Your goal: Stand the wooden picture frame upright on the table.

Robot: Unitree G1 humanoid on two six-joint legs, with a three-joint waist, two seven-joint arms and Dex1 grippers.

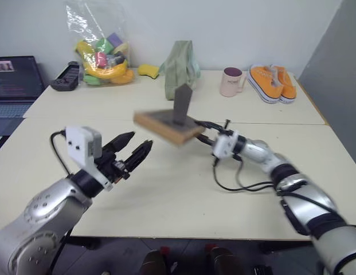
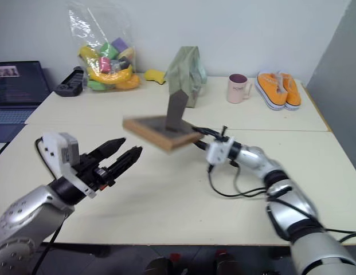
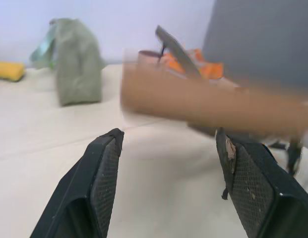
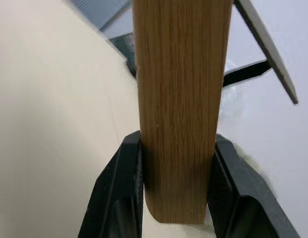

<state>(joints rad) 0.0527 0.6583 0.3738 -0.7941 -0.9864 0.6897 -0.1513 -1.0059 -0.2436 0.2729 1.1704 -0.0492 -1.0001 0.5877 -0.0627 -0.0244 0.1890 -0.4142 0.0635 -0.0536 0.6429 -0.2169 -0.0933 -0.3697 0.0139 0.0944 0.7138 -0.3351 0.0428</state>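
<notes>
The robot's right gripper is holding the frame flat with its fold-out stand (image 1: pixel 182 104) pointing upward, so the robot should swing the frame's near edge (image 1: pixel 156 128) up before it lowers the frame.
The wooden picture frame (image 1: pixel 166 126) hangs above the table (image 1: pixel 166 195), lying roughly flat with its dark back panel facing up. Its fold-out stand (image 1: pixel 182 104) sticks up from the back. My right gripper (image 1: pixel 202 132) is shut on the frame's right edge; the right wrist view shows the light wood border (image 4: pixel 179 99) clamped between both pads. My left gripper (image 1: pixel 135 150) stands open a little to the left of and below the frame, apart from it, with nothing between its fingers (image 3: pixel 101 178). The picture side faces down and is hidden.
Along the table's far side stand a green cloth bag (image 1: pixel 179 67), a pink mug (image 1: pixel 230 81), orange shoes (image 1: pixel 273 83), a plastic bag of toys (image 1: pixel 103 54), a yellow sponge (image 1: pixel 148 70) and a black controller (image 1: pixel 66 77). A laptop (image 1: pixel 14 86) sits at the far left.
</notes>
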